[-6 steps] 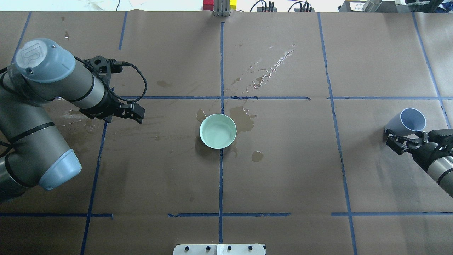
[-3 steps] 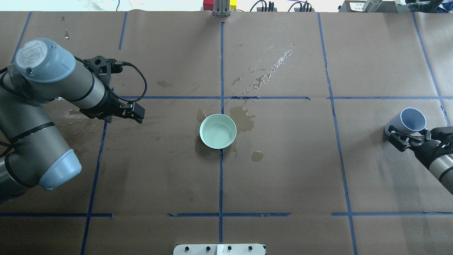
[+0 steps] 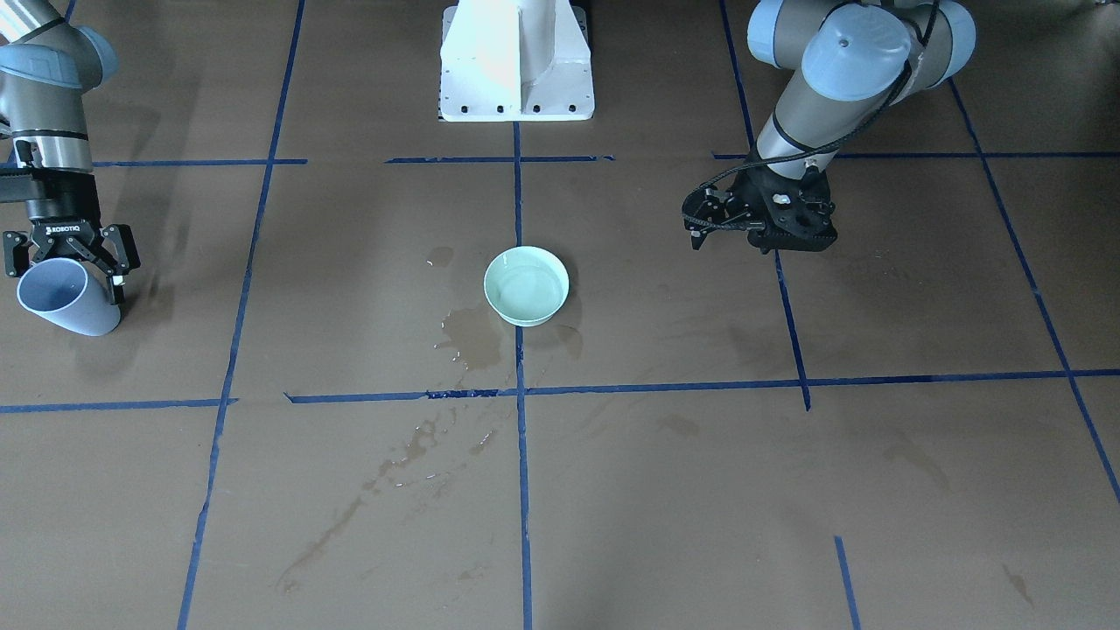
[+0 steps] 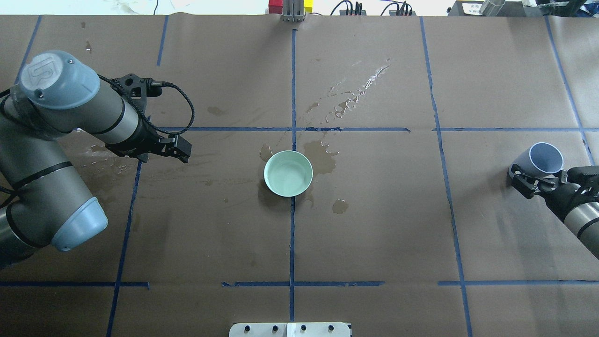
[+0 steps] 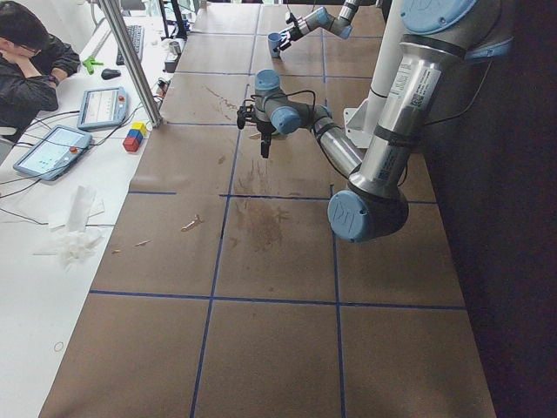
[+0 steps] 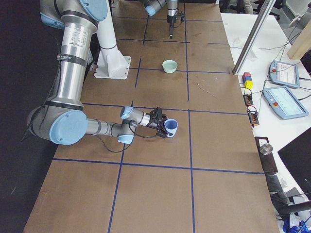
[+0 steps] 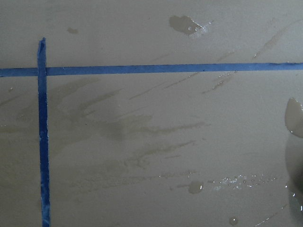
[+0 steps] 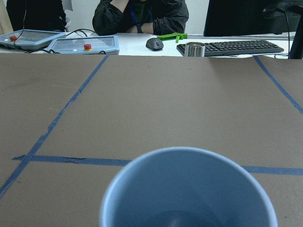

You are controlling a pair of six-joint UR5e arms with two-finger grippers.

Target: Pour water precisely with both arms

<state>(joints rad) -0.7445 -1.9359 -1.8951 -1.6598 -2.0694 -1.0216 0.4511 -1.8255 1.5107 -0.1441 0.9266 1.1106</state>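
Observation:
I should expect water to flow out when I pour, because a darker rounded patch [image 8: 180, 219] can be seen deep inside the pale blue cup [image 3: 70, 297].
A pale blue cup [image 4: 543, 158] stands at the table's right side; it also shows in the front view [image 3: 61, 297] and fills the bottom of the right wrist view [image 8: 189, 189]. My right gripper [image 4: 538, 175] reaches in low and level, open, with a finger on each side of the cup's lower part [image 3: 68, 269]. A mint green bowl [image 4: 288, 173] sits at the centre; a faint sheen inside it may be water. My left gripper [image 4: 183, 150] hangs above the table left of the bowl, open and empty. I cannot tell whether the cup holds water.
Dark wet stains [image 4: 325, 159] lie beside the bowl. A glossy streak of water drops [image 4: 360, 89] runs beyond it. Blue tape lines [image 4: 292, 224] cross the brown paper. The white pedestal base [image 3: 516, 61] stands at the robot's edge. Operators sit past the far edge [image 8: 142, 14].
My right gripper has moved forward so that its fingers now flank the cup's base. The left arm, the bowl and the cup have not moved.

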